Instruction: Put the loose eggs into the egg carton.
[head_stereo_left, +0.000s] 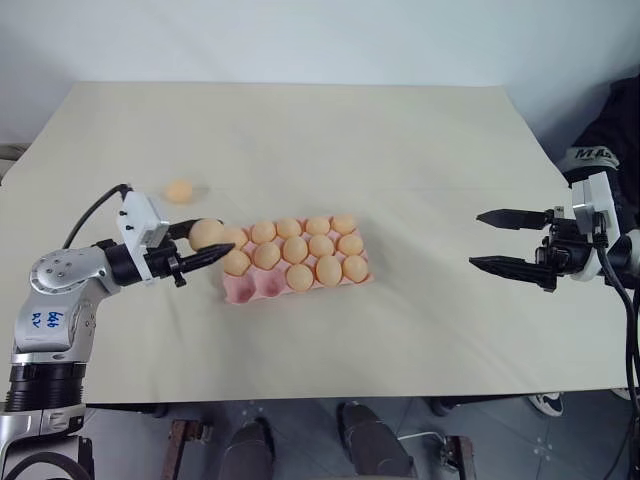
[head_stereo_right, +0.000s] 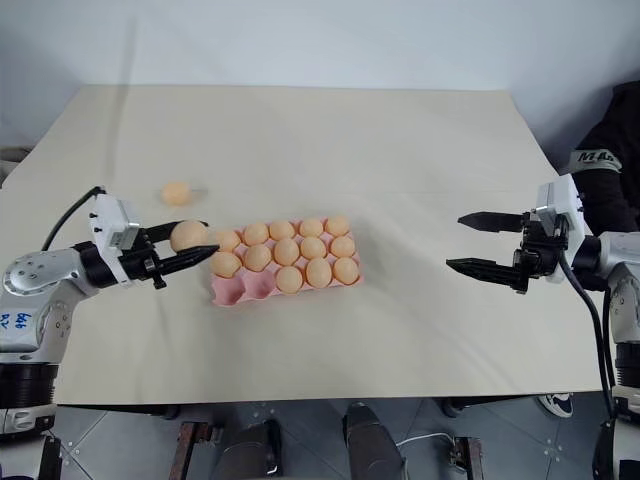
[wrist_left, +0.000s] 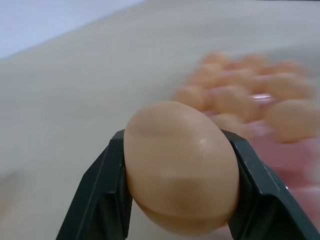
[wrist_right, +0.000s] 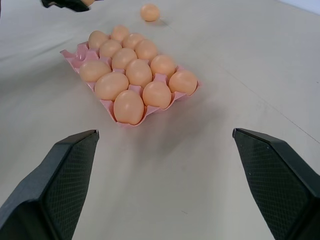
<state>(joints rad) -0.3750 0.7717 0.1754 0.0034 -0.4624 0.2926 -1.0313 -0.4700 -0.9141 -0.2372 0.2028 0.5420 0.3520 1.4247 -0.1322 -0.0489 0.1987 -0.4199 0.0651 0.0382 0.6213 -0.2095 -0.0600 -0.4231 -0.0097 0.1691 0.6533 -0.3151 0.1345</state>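
Note:
The held egg (head_stereo_left: 206, 234) has an open path to the empty cup (head_stereo_left: 270, 284) next to the front-row eggs, so my left gripper should keep going until the egg sits there.
The pink egg carton (head_stereo_left: 246, 291) lies in the middle of the table with several eggs in its cups; the cups at its near left corner are bare. My left gripper (head_stereo_left: 208, 246) is shut on a pale orange egg (head_stereo_left: 206, 234), held well above the table at the carton's left end. The left wrist view has that egg (wrist_left: 181, 165) pinched between the two black fingers. One loose egg (head_stereo_left: 179, 190) lies on the table behind and left of the carton. My right gripper (head_stereo_left: 494, 240) hangs open far to the right of the carton, with nothing in it.
The cream table (head_stereo_left: 320, 140) has wide bare room behind and to the right of the carton. Its front edge runs well below the carton. A dark bag or garment (head_stereo_left: 615, 130) sits off the table's right side.

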